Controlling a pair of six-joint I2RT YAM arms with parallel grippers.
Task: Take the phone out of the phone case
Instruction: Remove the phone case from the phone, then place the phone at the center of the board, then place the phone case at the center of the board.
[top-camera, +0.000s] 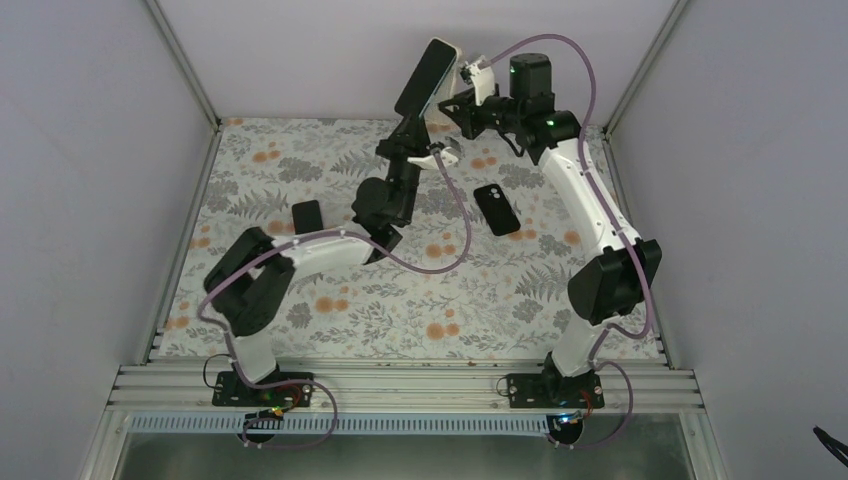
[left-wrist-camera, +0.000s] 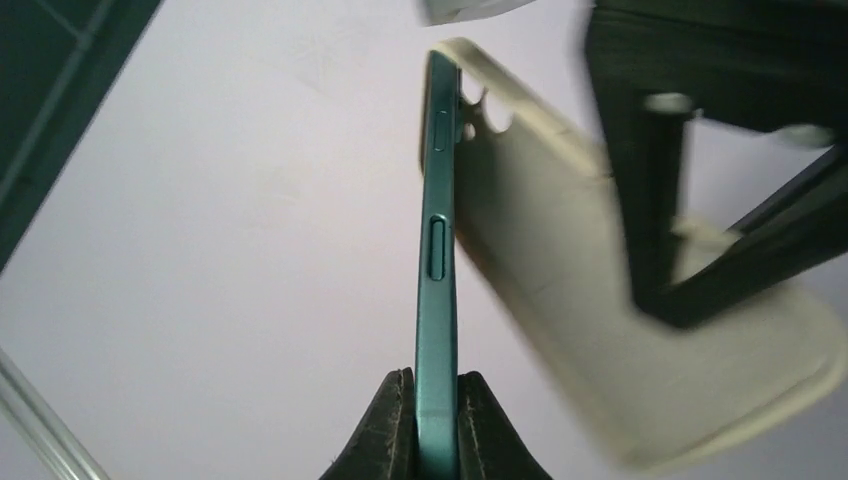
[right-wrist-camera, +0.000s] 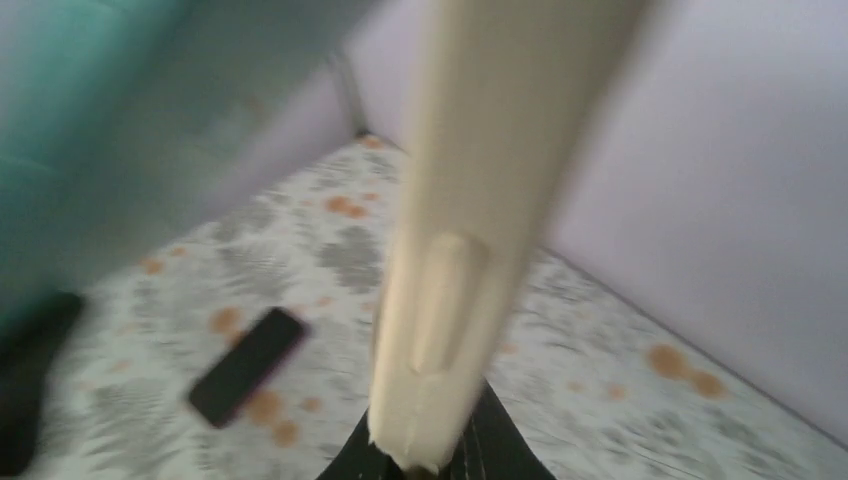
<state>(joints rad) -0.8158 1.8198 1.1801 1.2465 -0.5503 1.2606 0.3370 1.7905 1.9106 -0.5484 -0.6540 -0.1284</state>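
My right gripper is pulling the phone case (left-wrist-camera: 545, 225) at an angle off the phone's teal frame, so it should keep pulling the case away and down until the case touches the floral mat (top-camera: 449, 214).
My left gripper (top-camera: 408, 118) is raised at the back of the table, shut on the lower end of the phone (top-camera: 427, 75). The phone has a black front and a teal frame (left-wrist-camera: 437, 280). My left fingers (left-wrist-camera: 395, 430) clamp its two faces. The phone case (left-wrist-camera: 570, 270) is a cream soft shell with camera cut-outs. It is peeled off the phone's back and angles away to the right, still close at the top corner. My right gripper (top-camera: 456, 95) is shut on the case's edge (right-wrist-camera: 460, 260), its jaws (right-wrist-camera: 430, 462) pinching the end.
A black phone-sized slab (top-camera: 497, 209) lies on the floral mat at centre right and is out of the right wrist view (right-wrist-camera: 247, 365). A second black slab (top-camera: 307, 216) lies at centre left. Grey walls and metal posts enclose the table.
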